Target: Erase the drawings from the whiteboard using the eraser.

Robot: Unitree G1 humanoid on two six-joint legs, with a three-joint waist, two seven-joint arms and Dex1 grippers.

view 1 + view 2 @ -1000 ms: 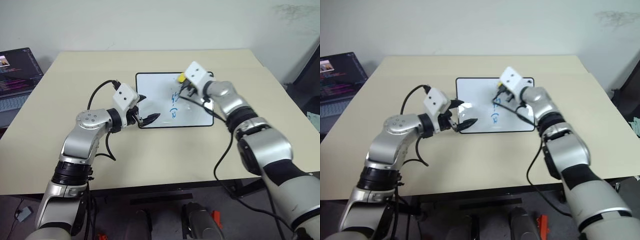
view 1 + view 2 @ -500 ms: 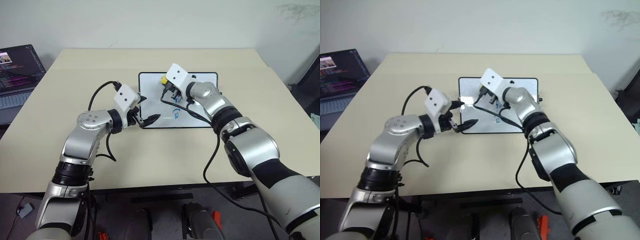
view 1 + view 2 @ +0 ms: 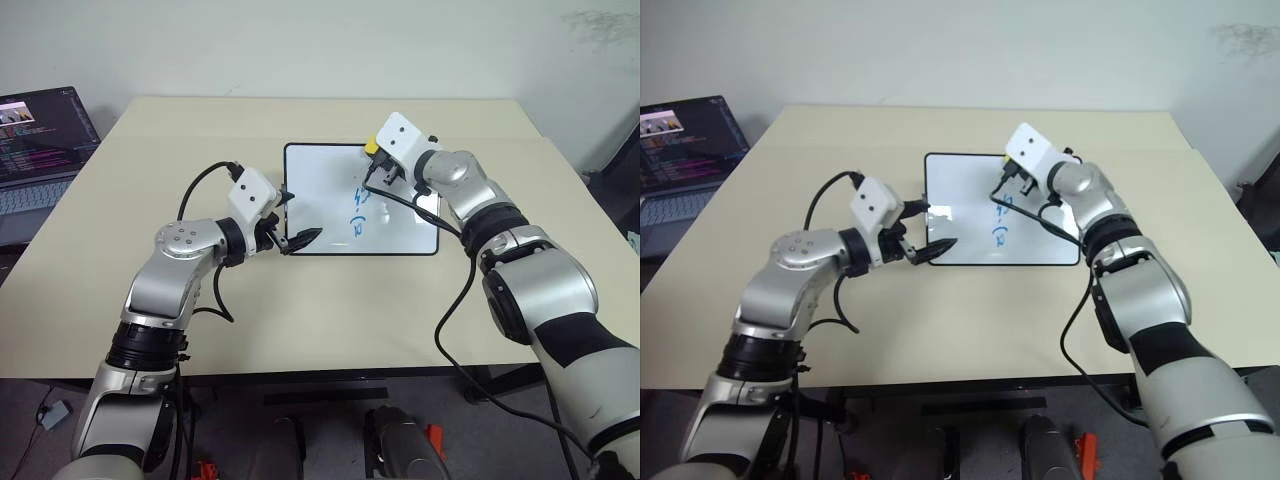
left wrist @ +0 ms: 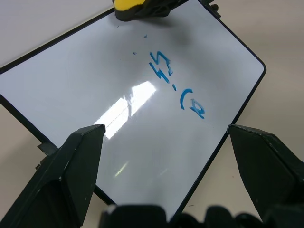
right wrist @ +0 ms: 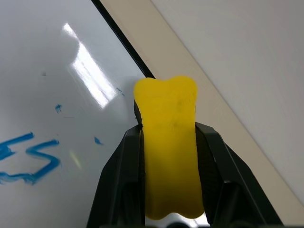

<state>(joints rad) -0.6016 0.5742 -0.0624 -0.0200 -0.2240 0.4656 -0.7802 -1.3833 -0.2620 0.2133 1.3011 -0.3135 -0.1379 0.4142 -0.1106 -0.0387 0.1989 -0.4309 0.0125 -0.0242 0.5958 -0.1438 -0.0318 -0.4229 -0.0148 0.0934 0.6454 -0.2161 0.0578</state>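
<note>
Next, my right gripper pulls the eraser back across the board toward the strokes, because the eraser is at the whiteboard's far edge, past the blue strokes.
The whiteboard lies flat in the middle of the tan table. The drawings are blue strokes in a short column at the board's centre. My right gripper is shut on the yellow eraser, which sits on the board near its far edge, just beyond the top stroke. In the right wrist view the eraser stands between both fingers, beside the board's black frame. My left gripper is open at the board's near left corner, one finger on either side of that corner.
An open laptop stands on a separate surface at the far left. Black cables loop from both wrists over the table. Bare table surrounds the board on all sides.
My right gripper swept left across the board with the eraser, then came back right to the far edge above the strokes. The left arm has stayed put.
</note>
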